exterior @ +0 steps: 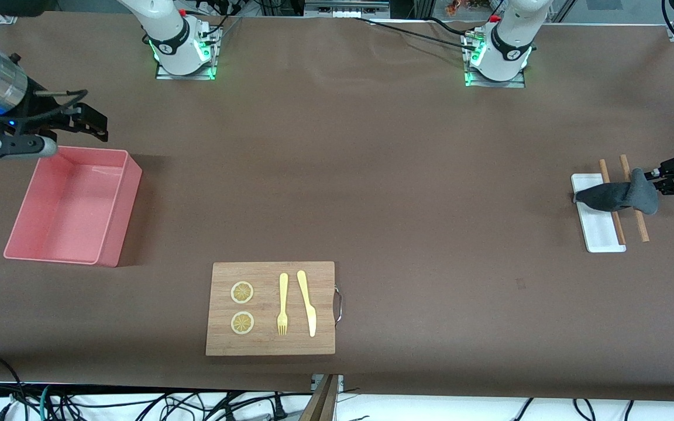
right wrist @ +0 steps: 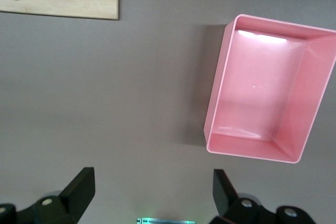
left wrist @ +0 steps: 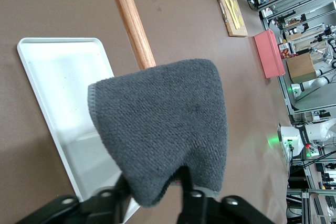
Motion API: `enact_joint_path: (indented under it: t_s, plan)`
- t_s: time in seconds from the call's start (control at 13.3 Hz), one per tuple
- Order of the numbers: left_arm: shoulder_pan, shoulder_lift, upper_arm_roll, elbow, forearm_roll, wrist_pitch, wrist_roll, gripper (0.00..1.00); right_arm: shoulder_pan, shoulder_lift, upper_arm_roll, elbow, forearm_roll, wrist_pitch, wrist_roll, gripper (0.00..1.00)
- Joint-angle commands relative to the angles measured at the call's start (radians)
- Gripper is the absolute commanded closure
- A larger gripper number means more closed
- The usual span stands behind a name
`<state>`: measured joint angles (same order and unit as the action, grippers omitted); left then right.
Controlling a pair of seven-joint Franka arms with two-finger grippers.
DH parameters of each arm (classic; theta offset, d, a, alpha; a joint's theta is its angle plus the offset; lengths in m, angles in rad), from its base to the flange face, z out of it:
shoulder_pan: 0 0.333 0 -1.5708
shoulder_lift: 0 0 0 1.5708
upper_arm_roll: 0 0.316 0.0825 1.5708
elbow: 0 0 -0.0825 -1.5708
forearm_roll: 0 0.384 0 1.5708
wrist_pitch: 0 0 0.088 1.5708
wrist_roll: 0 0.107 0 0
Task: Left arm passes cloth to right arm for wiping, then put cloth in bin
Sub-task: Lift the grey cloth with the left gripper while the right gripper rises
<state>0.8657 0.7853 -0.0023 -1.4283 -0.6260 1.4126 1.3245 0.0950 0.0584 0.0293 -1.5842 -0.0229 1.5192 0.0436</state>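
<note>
My right gripper should leave the pink bin and meet the dark grey cloth (exterior: 605, 196) in the middle of the table (exterior: 299, 168), because my left gripper is holding the cloth far from the bin.
The dark grey cloth (exterior: 621, 196) is at the left arm's end of the table, over a white tray and two wooden sticks. My left gripper (exterior: 652, 174) is shut on one edge of it. In the left wrist view the cloth (left wrist: 163, 119) hangs from the left gripper (left wrist: 152, 187) and hides part of the tray and one stick. The pink bin (exterior: 116, 213) stands empty at the right arm's end. My right gripper (exterior: 96, 124) is open and empty in the air by the bin's edge nearest the robots. In the right wrist view the right gripper (right wrist: 151, 190) is over bare table beside the bin (right wrist: 216, 103).
The narrow white tray (exterior: 599, 233) and two wooden sticks (exterior: 639, 222) lie under the cloth. A wooden board (exterior: 270, 275) with two lemon slices (exterior: 242, 292), a yellow fork (exterior: 282, 304) and a knife (exterior: 308, 304) lies near the front edge.
</note>
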Motion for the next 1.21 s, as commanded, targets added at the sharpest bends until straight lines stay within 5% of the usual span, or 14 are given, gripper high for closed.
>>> enact_joint_path:
  t_s: [0.0, 0.6, 1.13]
  plan:
    - [0.009, 0.008, -0.002, 0.045, 0.003, -0.029, -0.008, 0.95, -0.001, -0.005, -0.006, 0.024, 0.001, -0.016, -0.019, 0.01]
    - [-0.014, -0.07, -0.022, 0.17, 0.129, -0.17, -0.152, 1.0, -0.003, -0.061, -0.019, 0.159, 0.012, -0.292, -0.076, 0.0]
    - [-0.333, -0.368, -0.024, 0.164, 0.279, -0.254, -0.69, 1.0, -0.018, -0.026, -0.017, -0.05, 0.239, -0.041, -0.544, 0.01]
